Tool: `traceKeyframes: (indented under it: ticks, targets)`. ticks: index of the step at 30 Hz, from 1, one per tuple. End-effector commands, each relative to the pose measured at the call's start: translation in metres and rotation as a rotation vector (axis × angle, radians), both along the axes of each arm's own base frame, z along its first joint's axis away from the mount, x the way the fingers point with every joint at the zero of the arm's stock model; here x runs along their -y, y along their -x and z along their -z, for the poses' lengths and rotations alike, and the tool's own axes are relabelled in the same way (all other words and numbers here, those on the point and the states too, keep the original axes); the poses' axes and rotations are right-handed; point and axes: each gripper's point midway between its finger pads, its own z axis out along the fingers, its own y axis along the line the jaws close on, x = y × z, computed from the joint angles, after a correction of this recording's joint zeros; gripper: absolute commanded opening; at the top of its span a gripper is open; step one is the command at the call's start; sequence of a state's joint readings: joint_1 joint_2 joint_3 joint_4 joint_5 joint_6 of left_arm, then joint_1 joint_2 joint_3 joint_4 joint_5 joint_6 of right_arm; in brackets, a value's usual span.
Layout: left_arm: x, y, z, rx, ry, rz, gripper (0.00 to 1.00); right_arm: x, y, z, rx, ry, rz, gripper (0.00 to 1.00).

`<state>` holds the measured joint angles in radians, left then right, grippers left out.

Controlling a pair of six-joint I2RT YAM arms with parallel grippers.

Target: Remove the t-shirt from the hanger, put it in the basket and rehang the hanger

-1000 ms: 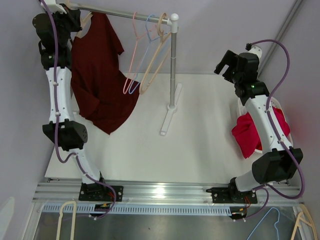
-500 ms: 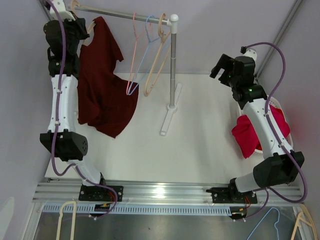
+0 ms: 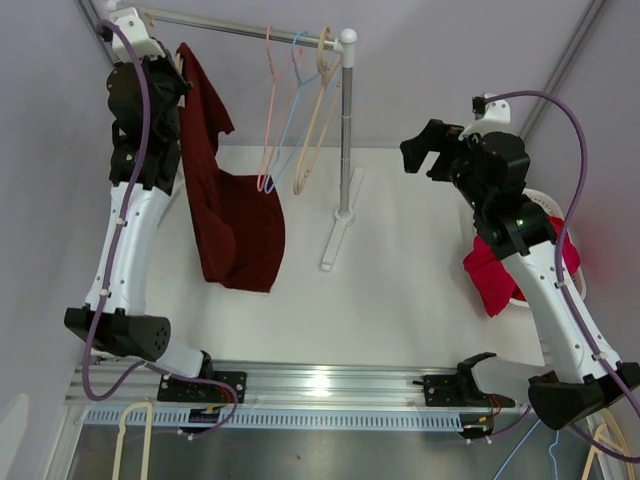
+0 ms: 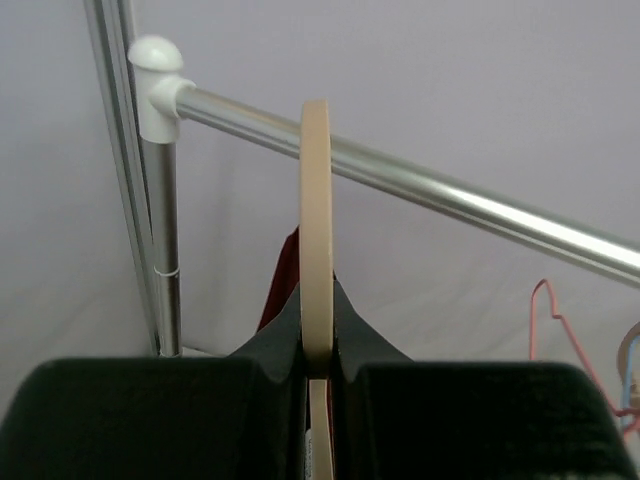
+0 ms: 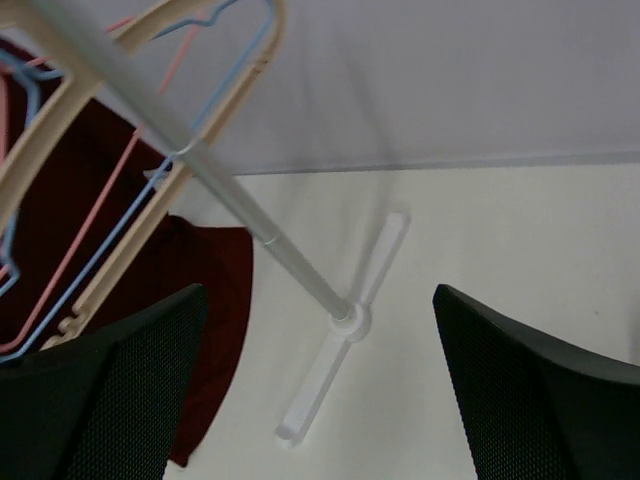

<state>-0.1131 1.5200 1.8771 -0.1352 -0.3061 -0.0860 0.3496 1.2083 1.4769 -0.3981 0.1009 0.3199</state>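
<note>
I keep moving my open right gripper toward the t-shirt's lower part (image 3: 245, 245) until the fingers close, because that part hangs free while my left gripper holds the beige hanger (image 4: 316, 190).
A dark red t-shirt (image 3: 238, 215) hangs from a beige hanger at the left end of the rack's rail (image 3: 240, 28). My left gripper (image 3: 168, 78) is up at the rail, shut on the beige hanger (image 4: 316, 220); its hook is off the rail (image 4: 430, 192), in front of it in the left wrist view. A strip of the red t-shirt (image 4: 283, 285) shows behind the fingers. My right gripper (image 3: 422, 155) is open and empty in the air right of the rack post. In the right wrist view it (image 5: 320, 385) faces the rack post's foot.
Pink, blue and beige empty hangers (image 3: 297, 110) hang near the rail's right end. The rack post (image 3: 346, 130) stands on a white cross foot (image 3: 338, 238). A bright red cloth (image 3: 497, 268) lies in a white basket (image 3: 545, 200) at the right. Spare hangers (image 3: 130, 440) lie below the front rail.
My left arm has risen and shifted right with the hanger, and the t-shirt has turned edge-on and swung right. My right gripper has moved left toward the rack.
</note>
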Motion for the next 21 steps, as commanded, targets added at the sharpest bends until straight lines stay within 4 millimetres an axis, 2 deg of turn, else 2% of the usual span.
traceKeyframes:
  ticks: [1,2,5,7,8,9,10,11,12,13,14,15,17,18,19,21]
  targets:
    - [-0.011,0.055,-0.072,0.227,0.021,-0.113,0.01,-0.035,0.018,-0.013,0.08,0.053,-0.166,0.99]
    - [-0.011,0.064,-0.082,0.26,0.022,-0.112,0.01,-0.042,0.021,-0.013,0.083,0.061,-0.188,1.0]
    - [-0.009,0.068,-0.088,0.274,-0.006,-0.117,0.01,-0.066,0.033,-0.011,0.095,0.072,-0.278,0.99]
    - [-0.005,0.076,-0.101,0.279,0.03,-0.109,0.01,-0.087,0.041,-0.007,0.091,0.067,-0.384,0.99]
    - [-0.008,0.075,-0.089,0.222,0.036,-0.141,0.01,-0.097,0.045,-0.005,0.091,0.068,-0.432,0.99]
    - [-0.007,0.078,-0.089,0.21,0.051,-0.16,0.01,-0.111,0.053,-0.003,0.092,0.071,-0.497,1.0]
    - [0.002,0.08,-0.088,0.196,0.062,-0.157,0.01,-0.129,0.065,0.0,0.104,0.097,-0.559,0.99]
    - [-0.007,0.087,-0.084,0.17,0.087,-0.235,0.01,-0.141,0.069,0.007,0.1,0.122,-0.592,1.0]
    - [0.0,0.087,-0.081,0.146,0.081,-0.261,0.01,-0.16,0.084,0.01,0.119,0.16,-0.661,1.0]
    - [-0.002,0.091,-0.082,0.137,0.089,-0.302,0.01,-0.17,0.091,0.013,0.125,0.177,-0.696,0.99]
    - [-0.011,0.095,-0.073,0.101,0.101,-0.398,0.01,-0.179,0.097,0.017,0.13,0.192,-0.731,0.99]
    - [-0.006,0.093,-0.069,0.078,0.084,-0.423,0.01,-0.188,0.107,0.02,0.139,0.196,-0.778,1.0]
    - [-0.009,0.099,-0.064,0.052,0.098,-0.475,0.01,-0.206,0.126,0.015,0.183,0.177,-0.853,0.99]
    - [-0.006,0.099,-0.057,0.025,0.099,-0.472,0.01,-0.213,0.134,0.022,0.183,0.17,-0.897,0.99]
    - [-0.006,0.103,-0.055,0.017,0.11,-0.473,0.01,-0.218,0.139,0.015,0.222,0.15,-0.915,1.0]
    - [-0.003,0.106,-0.041,-0.023,0.126,-0.482,0.01,-0.229,0.154,0.016,0.243,0.128,-0.959,1.0]
